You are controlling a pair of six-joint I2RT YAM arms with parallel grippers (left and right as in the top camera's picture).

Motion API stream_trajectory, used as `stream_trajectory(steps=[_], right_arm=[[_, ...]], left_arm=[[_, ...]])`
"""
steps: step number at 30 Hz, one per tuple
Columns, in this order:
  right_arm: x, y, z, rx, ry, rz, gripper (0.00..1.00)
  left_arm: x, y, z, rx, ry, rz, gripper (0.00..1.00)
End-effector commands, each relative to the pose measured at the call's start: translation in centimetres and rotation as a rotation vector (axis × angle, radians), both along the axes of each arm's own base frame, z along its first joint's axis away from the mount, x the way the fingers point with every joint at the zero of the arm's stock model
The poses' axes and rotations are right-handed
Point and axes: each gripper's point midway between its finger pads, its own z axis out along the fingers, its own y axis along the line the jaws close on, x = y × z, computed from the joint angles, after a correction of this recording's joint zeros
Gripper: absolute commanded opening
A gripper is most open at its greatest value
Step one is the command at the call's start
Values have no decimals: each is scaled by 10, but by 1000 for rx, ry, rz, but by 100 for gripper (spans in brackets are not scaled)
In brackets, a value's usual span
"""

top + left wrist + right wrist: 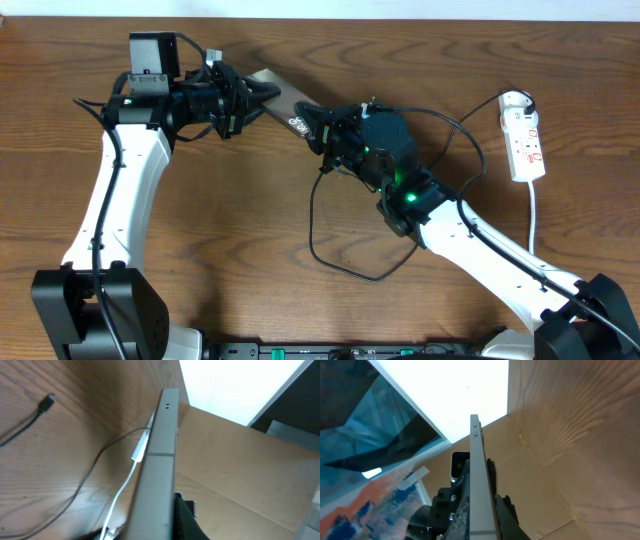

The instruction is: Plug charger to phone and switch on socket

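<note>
My right gripper should leave the phone to my left gripper and take the plug (47, 403), because it is clamping the phone's lettered end (300, 123) while the charger plug lies free.
The grey phone (278, 97) is held off the table, edge-up, between both grippers. My left gripper (255, 98) is shut on its left end, and in the left wrist view the phone's grey edge (161, 455) runs out from between the jaws. My right gripper (325, 130) is shut on the other end, with the phone's edge (477, 470) clamped between its black fingers (496, 502). The black charger cable (330, 262) loops on the table under the right arm. Its plug tip (49, 402) lies free on the wood. The white socket (526, 140) lies at the far right.
The socket's white cord (533, 215) runs toward the front edge beside the right arm. The table's back edge (400, 8) meets a white wall. The arm bases stand at the front left (95, 310) and front right (590, 315).
</note>
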Motion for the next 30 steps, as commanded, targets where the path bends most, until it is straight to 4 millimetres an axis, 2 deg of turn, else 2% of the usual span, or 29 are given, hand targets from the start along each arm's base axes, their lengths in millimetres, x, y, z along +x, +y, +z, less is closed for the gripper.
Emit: stream_trajectory(steps=[1,3,8,13,17,19,22,26,28,30], right_arm=[[-5,8,7,-17,-41,33,1],[-5,8,9,-12,-48,35,2],[-5,9,9,-11,-50,39,18],[-5,8,8,-21,-54,40,45],[-4,7,6,-67,-95,49,67],[-2,4,6,-114,-145,53,77],[7,-6,7,-260,-297,64,97],[18,-24,-1,-509,-520,130,99],[20,-35,-17,-608,-543,191,99],[19,-51,-43,-692,-489,252,99]], left_arm=[[3,2,12,35,-60,12,7],[4,3,11,35,-42,30,7],[9,9,6,65,-19,81,7],[19,21,-2,128,-16,155,7],[32,24,10,134,-111,169,7],[38,30,15,148,-174,168,7],[41,44,17,185,-242,155,7],[38,64,24,186,-345,98,7],[34,74,31,159,-394,67,7],[28,84,39,119,-433,42,7]])
